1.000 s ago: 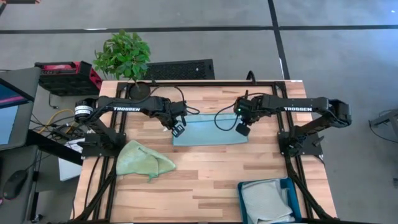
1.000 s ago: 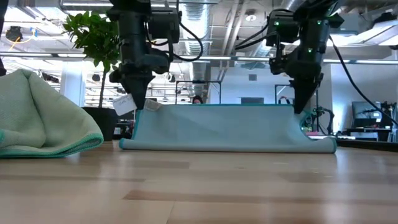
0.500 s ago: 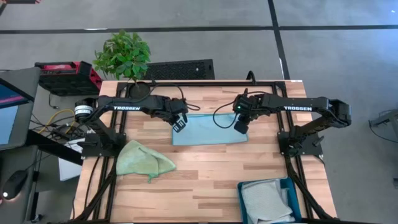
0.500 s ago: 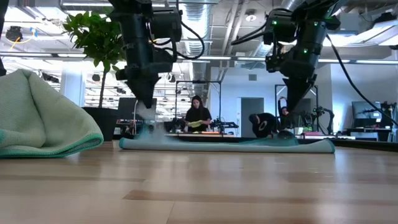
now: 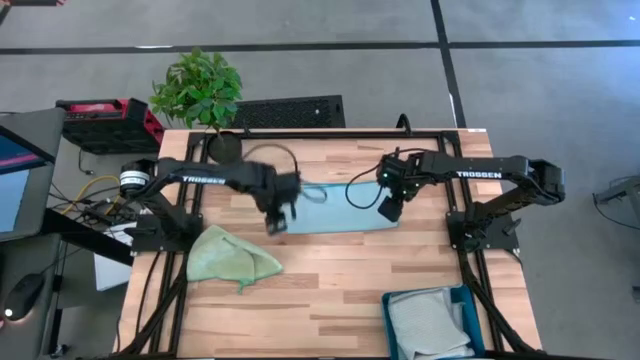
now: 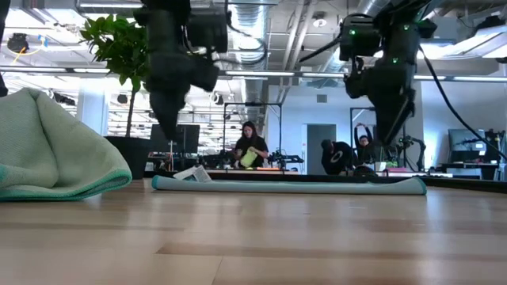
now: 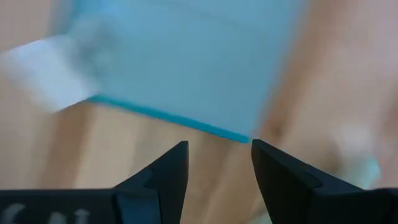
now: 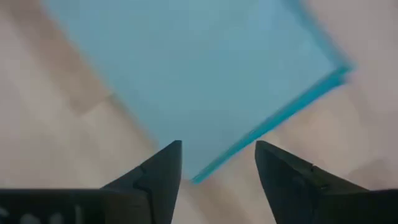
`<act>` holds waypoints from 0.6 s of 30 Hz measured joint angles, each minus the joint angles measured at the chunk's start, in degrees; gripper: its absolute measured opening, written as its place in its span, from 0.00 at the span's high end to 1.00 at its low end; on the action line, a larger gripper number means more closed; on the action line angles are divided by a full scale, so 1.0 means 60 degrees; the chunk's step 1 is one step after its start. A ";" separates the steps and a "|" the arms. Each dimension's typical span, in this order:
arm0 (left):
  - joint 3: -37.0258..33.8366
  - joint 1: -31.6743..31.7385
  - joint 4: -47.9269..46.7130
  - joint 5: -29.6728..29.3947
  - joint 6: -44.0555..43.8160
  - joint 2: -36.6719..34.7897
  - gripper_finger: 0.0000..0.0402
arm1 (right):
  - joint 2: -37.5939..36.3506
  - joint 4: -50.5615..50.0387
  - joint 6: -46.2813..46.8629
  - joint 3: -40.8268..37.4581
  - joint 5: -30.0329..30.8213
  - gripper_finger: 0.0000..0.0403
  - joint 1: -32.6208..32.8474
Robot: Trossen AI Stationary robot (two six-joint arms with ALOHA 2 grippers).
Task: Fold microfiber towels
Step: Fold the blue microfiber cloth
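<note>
Both layers of the light blue towel [image 5: 342, 211] will swing over together when the robot folds it, because the teal hem ends at a plain folded side [image 7: 272, 87].
The light blue microfiber towel [image 5: 335, 212] lies flat on the wooden table, a low flat strip in the low view [image 6: 293, 186], with its white tag [image 6: 194, 172] at its left end. My left gripper [image 5: 275, 222] hovers open above the towel's near left corner [image 7: 186, 68]. My right gripper [image 5: 388, 210] hovers open over its right corner [image 8: 199, 74]. Neither touches it. A light green towel [image 5: 232, 257] lies crumpled near the left front.
A teal bin [image 5: 462, 300] at the near right corner holds a grey towel [image 5: 425, 322]. A potted plant [image 5: 198, 88] stands at the far left edge. Black frame rails run along both table sides. Bare wood lies between the blue towel and the bin.
Both grippers have let go of the blue towel's edge, which they held up like a wall. That edge has fallen and the towel now lies flat. My left gripper has shifted toward the table's near left and rolled its wrist; my right has stayed in place.
</note>
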 joint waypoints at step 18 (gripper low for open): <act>-0.1909 -0.2486 0.2953 -0.1750 0.1373 0.0000 0.58 | -0.0051 0.0137 0.0337 0.0223 -0.0820 0.44 0.1878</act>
